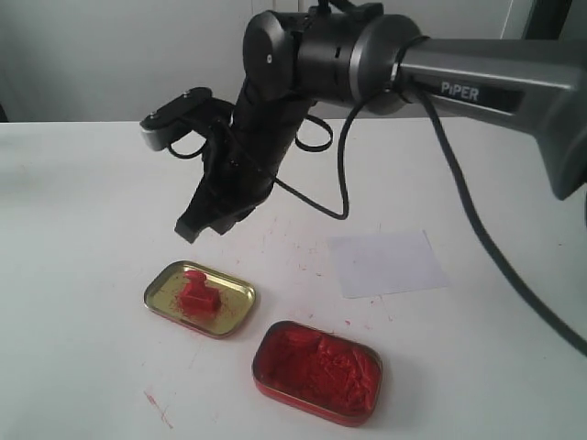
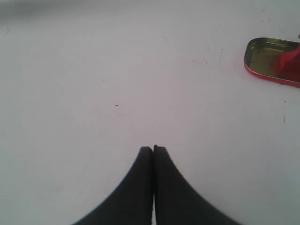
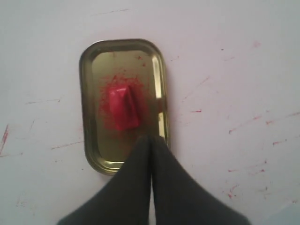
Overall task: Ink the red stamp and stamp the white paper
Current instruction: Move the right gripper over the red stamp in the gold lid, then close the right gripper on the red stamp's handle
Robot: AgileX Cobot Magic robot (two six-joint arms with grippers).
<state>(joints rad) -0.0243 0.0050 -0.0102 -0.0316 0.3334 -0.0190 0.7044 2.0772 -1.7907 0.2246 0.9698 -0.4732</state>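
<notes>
Red smears point(image 3: 144, 95) spread out around the foot of the red stamp point(image 1: 199, 295). I should expect a hidden patch of red ink under the stamp when I lift it.
The red stamp point(image 1: 197, 296) stands inside the gold tin point(image 1: 229, 312), seen from above in the right wrist view as the red stamp point(image 3: 123, 107) in the gold tin point(image 3: 89, 84). My right gripper point(image 1: 194, 225) hangs above and behind the tin, shut and empty; its tips point(image 3: 151, 138) sit over the tin's near edge. The white paper point(image 1: 386, 262) lies flat to the right. My left gripper point(image 2: 153, 148) is shut over bare table, with the gold tin point(image 2: 262, 56) far off and a bit of the stamp point(image 2: 291, 58) showing.
A red tin of lumpy red paste point(image 1: 317, 370) sits at the front, right of the gold tin. The right arm's black cable point(image 1: 477, 229) hangs over the table to the right of the paper. The white tabletop point(image 1: 83, 229) carries red smears.
</notes>
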